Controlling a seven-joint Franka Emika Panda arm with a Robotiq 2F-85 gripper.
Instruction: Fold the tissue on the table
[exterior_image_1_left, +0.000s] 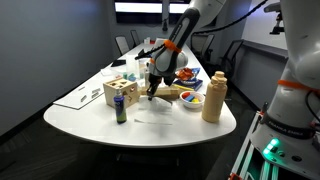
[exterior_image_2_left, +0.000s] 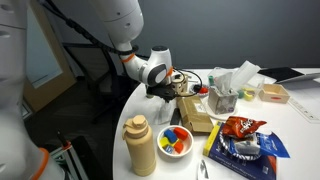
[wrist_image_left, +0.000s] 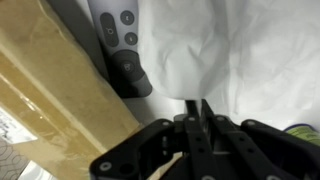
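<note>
The tissue's held edge (wrist_image_left: 155, 72) droops over the remote near the cardboard box, so next my gripper pulls it back toward the open white table (exterior_image_1_left: 160, 126) to fold it.
The tissue (wrist_image_left: 235, 50) is a creased white sheet that fills the upper right of the wrist view. My gripper (wrist_image_left: 197, 103) is shut, with its two fingertips pinched together on the tissue's near edge. In an exterior view the gripper (exterior_image_1_left: 152, 91) hangs low over the white table (exterior_image_1_left: 100, 125), and the tissue (exterior_image_1_left: 153, 110) lies faintly visible just below it. In the other exterior view the gripper (exterior_image_2_left: 160, 90) is down near the table's rounded end (exterior_image_2_left: 115, 150), and the tissue is visible just below it.
A dark remote (wrist_image_left: 122, 40) and a cardboard box (wrist_image_left: 55, 90) lie beside the tissue. A tan bottle (exterior_image_1_left: 213, 97), a bowl of coloured pieces (exterior_image_1_left: 191, 99), a wooden block toy (exterior_image_1_left: 120, 93), a small can (exterior_image_1_left: 121, 110) and a tissue box (exterior_image_2_left: 228, 88) stand around.
</note>
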